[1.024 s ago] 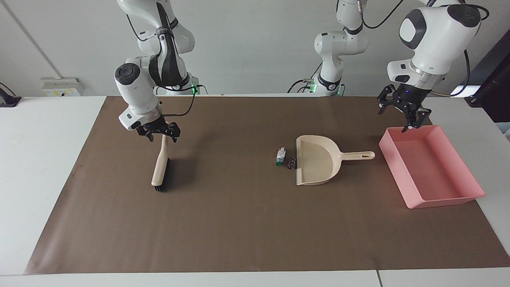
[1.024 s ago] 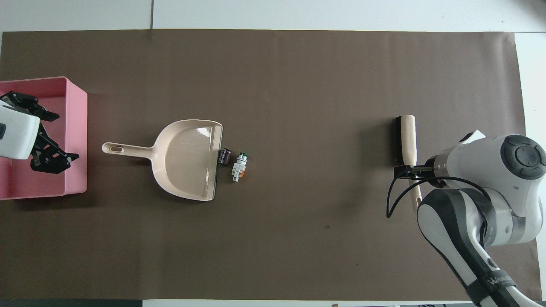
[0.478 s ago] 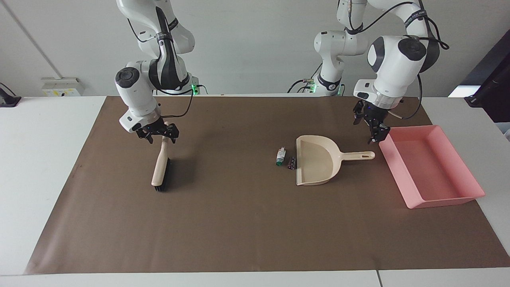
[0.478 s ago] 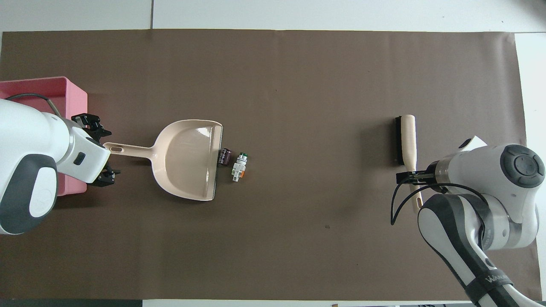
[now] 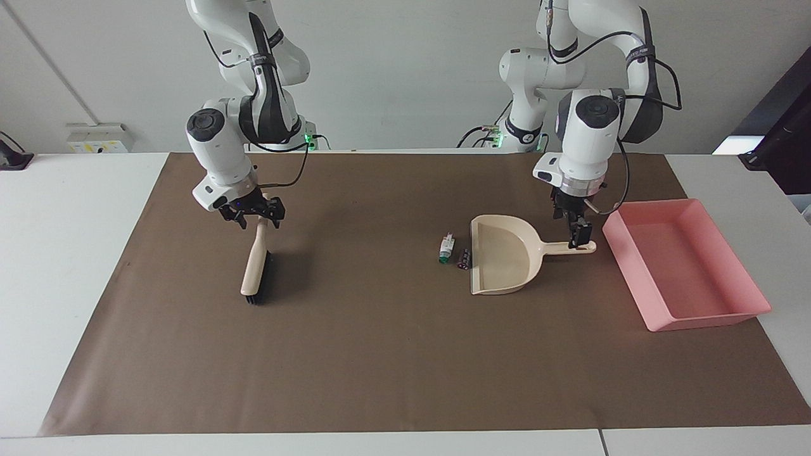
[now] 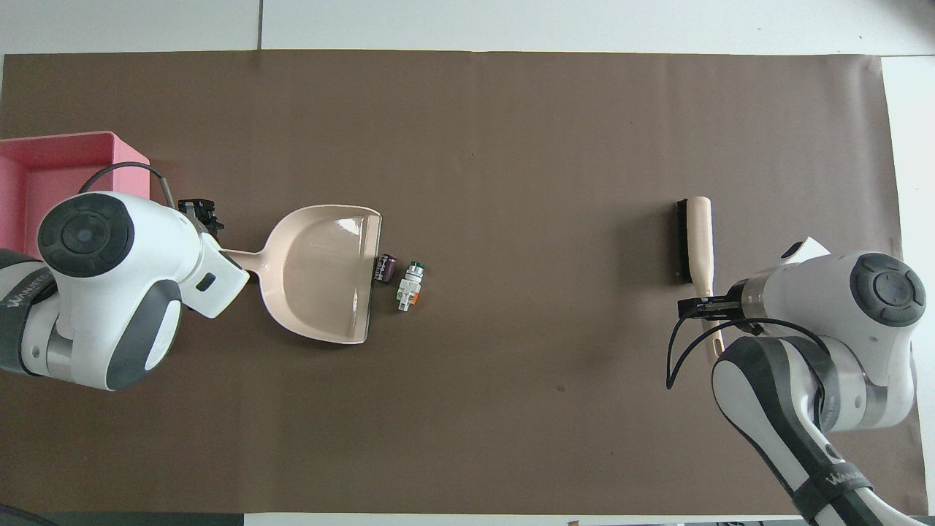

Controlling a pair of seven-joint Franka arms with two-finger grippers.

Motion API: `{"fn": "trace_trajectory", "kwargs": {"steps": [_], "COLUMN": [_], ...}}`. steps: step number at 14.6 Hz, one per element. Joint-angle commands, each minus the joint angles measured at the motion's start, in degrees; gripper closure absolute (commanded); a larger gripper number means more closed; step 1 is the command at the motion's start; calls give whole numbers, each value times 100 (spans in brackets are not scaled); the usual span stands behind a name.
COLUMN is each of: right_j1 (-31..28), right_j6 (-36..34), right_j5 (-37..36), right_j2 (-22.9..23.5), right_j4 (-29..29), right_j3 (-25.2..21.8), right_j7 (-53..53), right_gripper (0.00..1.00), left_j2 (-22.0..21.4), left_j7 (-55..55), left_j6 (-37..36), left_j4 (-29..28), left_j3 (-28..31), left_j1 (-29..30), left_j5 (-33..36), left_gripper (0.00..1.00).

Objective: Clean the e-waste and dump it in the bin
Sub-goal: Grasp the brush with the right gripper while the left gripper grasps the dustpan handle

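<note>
The dustpan handle's end (image 5: 592,247) is at my open left gripper, so that gripper should grab the handle (image 5: 554,248) close to the dustpan's scoop and hold it steady before my right gripper sweeps.
The e-waste lies on the brown mat just off the dustpan's mouth: a white piece with a green end (image 5: 447,247) (image 6: 409,286) and a dark cylinder (image 5: 464,258) (image 6: 386,267). The beige dustpan (image 5: 504,263) (image 6: 321,274) points its handle at the pink bin (image 5: 681,266) (image 6: 44,157). My left gripper (image 5: 575,235) is open and hangs above the handle's end. In the overhead view its wrist hides the handle and one finger (image 6: 199,213) shows. My right gripper (image 5: 252,214) (image 6: 701,307) is open around the handle tip of the beige brush (image 5: 256,269) (image 6: 694,234).
The brown mat (image 5: 380,354) covers most of the white table. The brush lies toward the right arm's end, the bin toward the left arm's end, partly off the mat's edge.
My left arm swung from over the bin's corner to above the dustpan handle and came down toward it. My right gripper stayed at the brush handle, shifting only slightly.
</note>
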Motion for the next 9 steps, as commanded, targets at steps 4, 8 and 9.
{"fn": "trace_trajectory", "kwargs": {"steps": [4,8,9], "right_j1": [-2,6,6], "right_j6": [-3,-196,-344], "right_j5": [145,145,145], "right_j2": [-150,-124,-97], "right_j4": [-151,-11,103], "right_j3": [20,20,29], "right_j7": [-186,-133,-81], "right_gripper": [88,100,100], "left_j2": [378,431,413], "left_j7": [-427,-524,-550], "left_j6": [842,834,782], "left_j4": [-334,-475,-484], "left_j3": [65,65,65], "left_j1": [-99,-108,-116], "left_j5": [902,1131,1132], "left_gripper": [5,5,7]}}
